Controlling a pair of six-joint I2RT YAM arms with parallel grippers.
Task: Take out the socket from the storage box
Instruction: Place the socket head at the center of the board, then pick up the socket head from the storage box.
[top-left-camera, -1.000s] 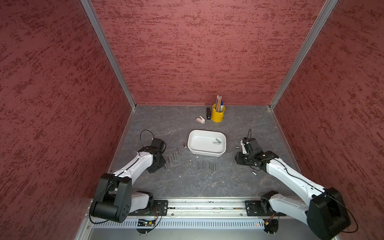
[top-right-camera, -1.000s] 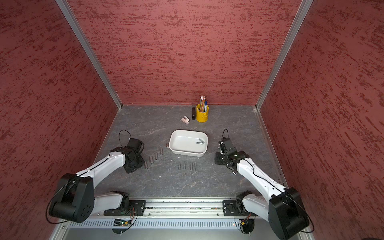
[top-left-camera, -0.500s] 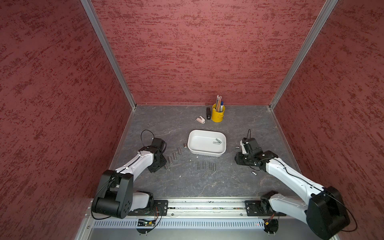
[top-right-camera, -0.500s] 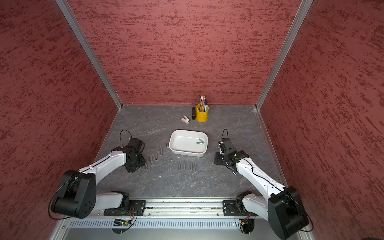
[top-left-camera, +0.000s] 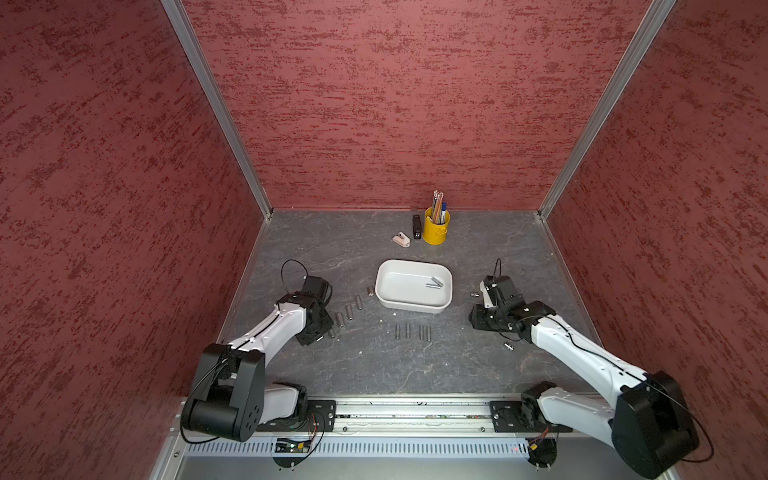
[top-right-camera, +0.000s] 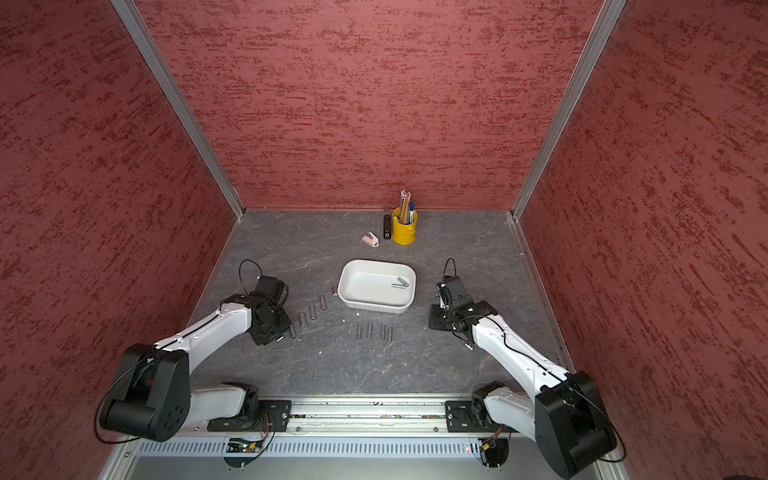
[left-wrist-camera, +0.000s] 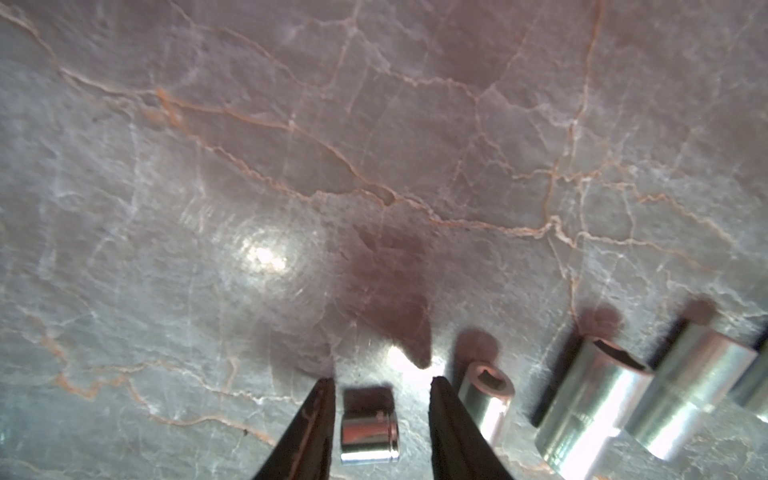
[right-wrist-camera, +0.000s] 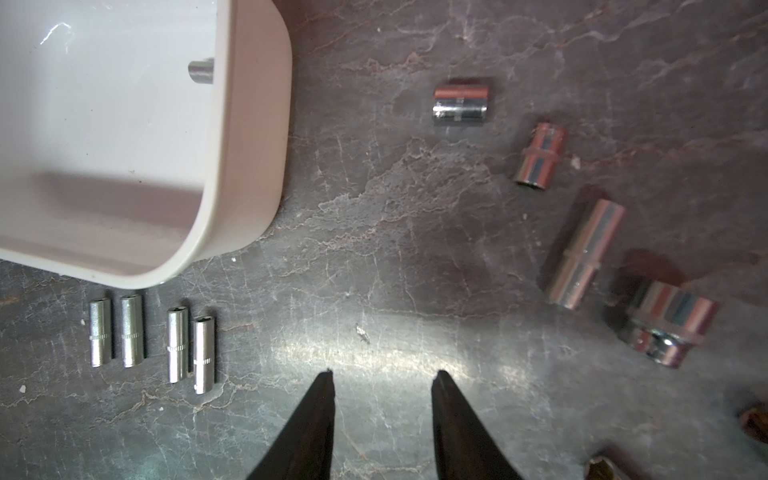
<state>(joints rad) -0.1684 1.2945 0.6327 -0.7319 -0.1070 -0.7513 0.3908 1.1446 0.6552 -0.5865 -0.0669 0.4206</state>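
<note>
The thin sockets in the storage box (top-left-camera: 434, 284) lie near my right gripper and far from my left gripper, so my right gripper should lift a socket out.
The white storage box (top-left-camera: 397, 286) (top-right-camera: 360, 287) stands mid-table, and two thin sockets (top-left-camera: 434, 283) (top-right-camera: 400, 283) lie in it near its right end. My left gripper (top-left-camera: 326, 332) (left-wrist-camera: 382, 382) is low over the table to the box's left, open. A short chrome socket (left-wrist-camera: 370, 419) lies on the table between its fingers, with a gap on each side. My right gripper (top-left-camera: 476, 322) (right-wrist-camera: 382, 376) hovers to the right of the box, open, with only bare table between its fingers. The right wrist view shows the box's rim (right-wrist-camera: 257, 124).
A row of sockets (top-left-camera: 349, 311) lies left of the box and several thin ones (top-left-camera: 412, 331) (right-wrist-camera: 151, 340) in front of it. More sockets (right-wrist-camera: 586, 253) lie by the right gripper. A yellow pen cup (top-left-camera: 435, 230), a black item (top-left-camera: 417, 227) and a pink item (top-left-camera: 401, 240) stand at the back.
My left gripper's jaws have spread apart, and the short socket now lies free on the table between them. The right arm has stayed where it was.
</note>
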